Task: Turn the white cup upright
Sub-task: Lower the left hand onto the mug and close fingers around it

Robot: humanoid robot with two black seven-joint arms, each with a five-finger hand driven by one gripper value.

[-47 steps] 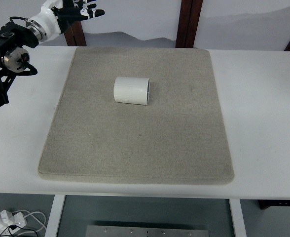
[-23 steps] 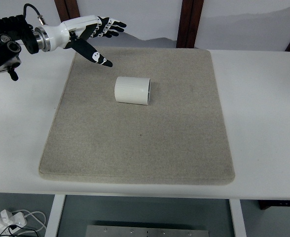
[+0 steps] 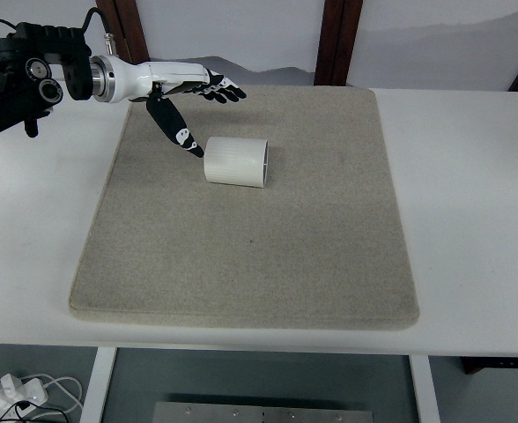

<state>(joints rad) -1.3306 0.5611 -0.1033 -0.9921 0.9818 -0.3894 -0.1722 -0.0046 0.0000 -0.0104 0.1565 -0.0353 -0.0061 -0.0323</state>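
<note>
The cup's opening [image 3: 266,164] points sideways over clear mat, so I expect the white cup [image 3: 235,162] to be empty when I turn it upright.
A white ribbed cup [image 3: 235,161] lies on its side on the grey felt mat [image 3: 250,256], its mouth pointing right. My left hand [image 3: 208,113] reaches in from the upper left and hovers just above and left of the cup. Its fingers [image 3: 222,89] are spread open and the thumb [image 3: 178,132] points down toward the cup's closed end, holding nothing. The right hand does not show.
The mat lies on a white table [image 3: 470,220]. Dark wooden posts [image 3: 338,40] stand behind the table's far edge. A power strip with cables [image 3: 8,392] lies on the floor at the lower left.
My left hand has swung in from the far upper left toward the cup and lowered, its thumb now close to the cup's left end. The cup has not moved.
</note>
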